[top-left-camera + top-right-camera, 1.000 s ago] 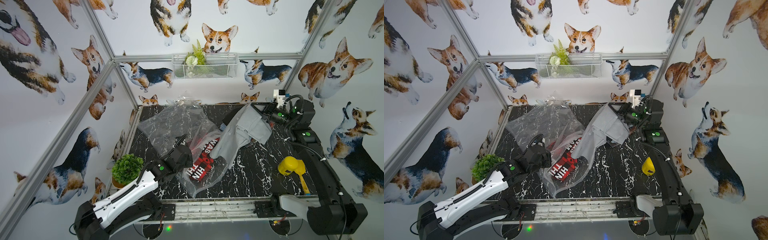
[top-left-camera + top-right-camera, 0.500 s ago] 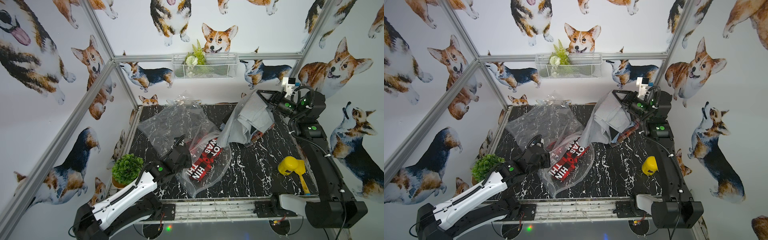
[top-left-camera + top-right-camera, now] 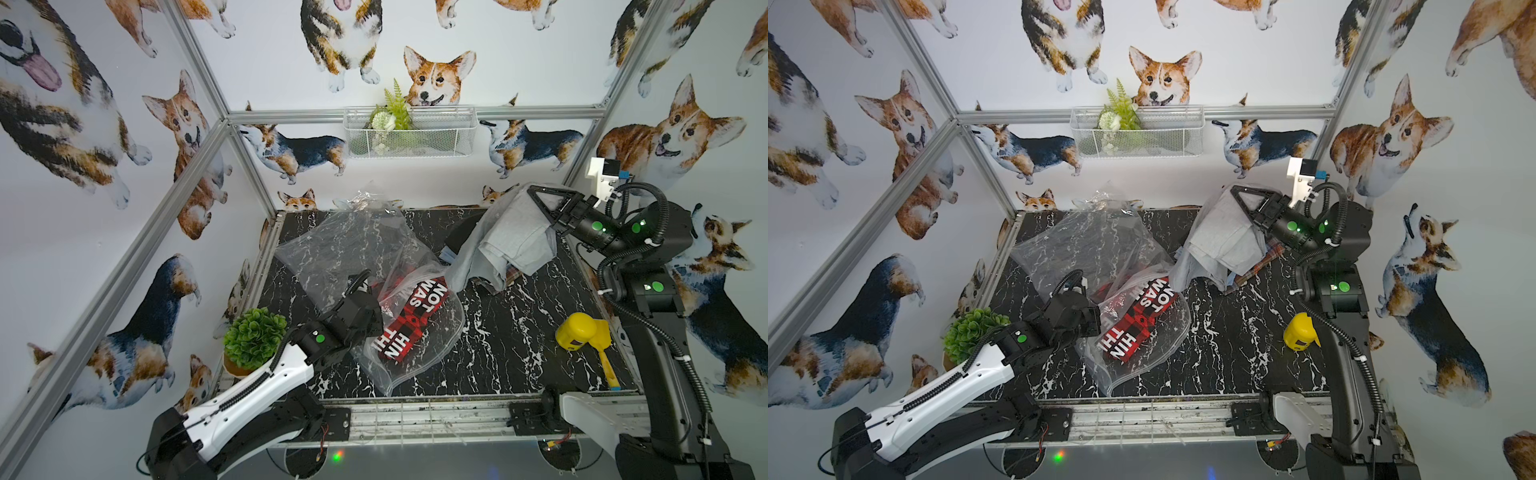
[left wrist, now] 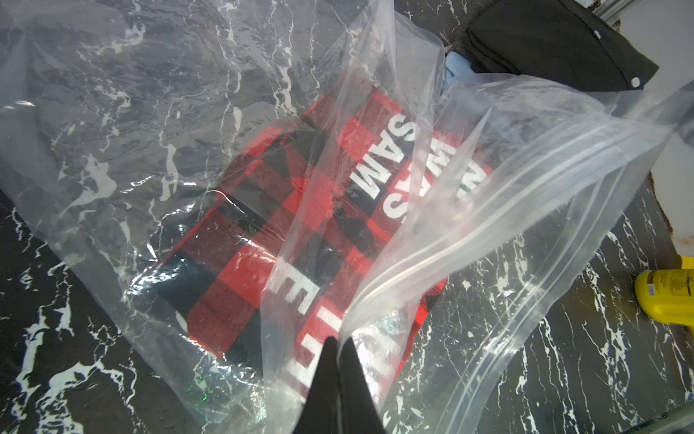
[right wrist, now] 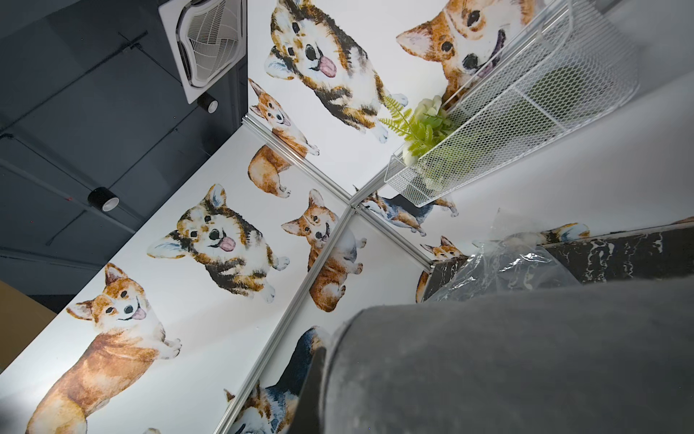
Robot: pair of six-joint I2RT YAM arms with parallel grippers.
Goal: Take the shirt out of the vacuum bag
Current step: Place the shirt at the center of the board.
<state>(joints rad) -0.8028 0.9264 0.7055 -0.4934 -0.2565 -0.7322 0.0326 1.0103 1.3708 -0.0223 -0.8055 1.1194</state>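
Note:
The grey shirt's lower edge [image 3: 456, 281] is hanging next to the bag, so the robot's right gripper needs to move the shirt outward, away from the bag, and put it down on the black garment [image 3: 461, 234].
The clear vacuum bag [image 3: 345, 249] [image 3: 1075, 245] lies crumpled over the left and middle of the black marble table. Its zip-seal edge [image 4: 525, 188] is raised. Inside it lies a folded red-and-black plaid cloth [image 3: 415, 320] [image 4: 300, 225] with white letters. My left gripper [image 3: 376, 307] [image 4: 338, 342] is shut on a fold of the bag's plastic. At the back right, my right gripper [image 3: 534, 191] [image 3: 1235, 191] is raised and shut on a grey shirt [image 3: 515, 241] [image 5: 525, 357]. The shirt hangs down from it, and its lower edge ends beside the bag.
Other clothes lie under the hanging shirt: a black garment [image 3: 463, 232] [image 4: 555, 41] and a plaid piece [image 3: 513, 276]. A potted green plant [image 3: 254, 336] stands at the front left. A yellow tool [image 3: 579, 332] lies at the right. A wire basket [image 3: 409, 133] hangs on the back wall.
My right gripper has risen and swung back to the right, drawing the grey shirt up and away from the bag. The left gripper has stayed in place on the plastic.

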